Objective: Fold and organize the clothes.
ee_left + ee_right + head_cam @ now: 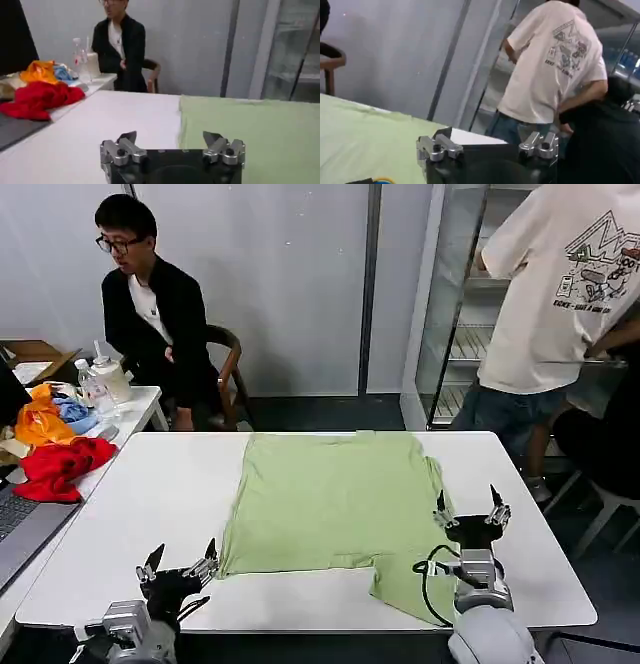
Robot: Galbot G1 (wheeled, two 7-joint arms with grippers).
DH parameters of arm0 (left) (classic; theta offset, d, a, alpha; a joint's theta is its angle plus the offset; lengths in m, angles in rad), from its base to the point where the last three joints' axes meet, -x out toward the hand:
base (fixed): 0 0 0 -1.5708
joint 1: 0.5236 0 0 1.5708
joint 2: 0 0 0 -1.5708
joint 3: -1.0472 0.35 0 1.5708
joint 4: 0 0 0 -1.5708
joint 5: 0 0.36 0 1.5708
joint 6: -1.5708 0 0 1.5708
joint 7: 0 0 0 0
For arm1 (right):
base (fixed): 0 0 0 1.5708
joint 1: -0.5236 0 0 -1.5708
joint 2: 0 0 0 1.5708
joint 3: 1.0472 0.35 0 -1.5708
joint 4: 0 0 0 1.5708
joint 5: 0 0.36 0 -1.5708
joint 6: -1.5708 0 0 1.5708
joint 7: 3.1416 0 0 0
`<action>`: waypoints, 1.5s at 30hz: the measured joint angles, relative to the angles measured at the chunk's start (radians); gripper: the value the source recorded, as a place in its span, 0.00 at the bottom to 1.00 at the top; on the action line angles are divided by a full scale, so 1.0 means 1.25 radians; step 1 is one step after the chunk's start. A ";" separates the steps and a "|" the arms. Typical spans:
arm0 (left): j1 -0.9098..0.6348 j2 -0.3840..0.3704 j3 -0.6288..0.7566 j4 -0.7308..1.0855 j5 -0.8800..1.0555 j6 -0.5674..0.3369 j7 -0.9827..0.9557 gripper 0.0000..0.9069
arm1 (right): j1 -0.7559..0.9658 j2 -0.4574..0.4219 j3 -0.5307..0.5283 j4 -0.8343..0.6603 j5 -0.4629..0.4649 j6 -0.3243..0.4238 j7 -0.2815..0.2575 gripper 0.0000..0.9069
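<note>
A hidden sleeve (385,433) should come up when the robot pulls the shirt closer, because the shirt's far edge steps out (358,433) over the table's rim.
One of the clothes, a light yellow-green shirt (335,499), lies spread flat on the white table (150,504), its near right corner hanging toward the front edge. My left gripper (181,561) stands open at the front edge, just left of the shirt's near left corner; from the left wrist the shirt (250,135) lies ahead of the left gripper (170,138). My right gripper (471,508) stands open over the shirt's right edge; the right wrist view has the shirt (365,135) beside the right gripper (492,140). Nothing is between either pair of fingers.
A side table at the left carries red cloth (60,467), orange and blue cloth (45,419) and bottles (95,389). A laptop (20,519) sits at the near left. One person sits behind the table, another stands at the shelves on the right.
</note>
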 measured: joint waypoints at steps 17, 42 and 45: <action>-0.015 0.020 0.012 0.042 -0.031 0.001 -0.008 1.00 | -0.134 0.015 0.042 0.015 0.173 -0.007 0.009 1.00; -0.084 0.025 0.093 0.144 -0.008 0.003 -0.014 1.00 | -0.174 0.022 0.026 0.019 0.232 -0.010 -0.011 1.00; -0.091 0.021 0.103 0.152 -0.006 0.003 -0.013 1.00 | -0.173 0.021 0.024 0.016 0.233 -0.010 -0.012 1.00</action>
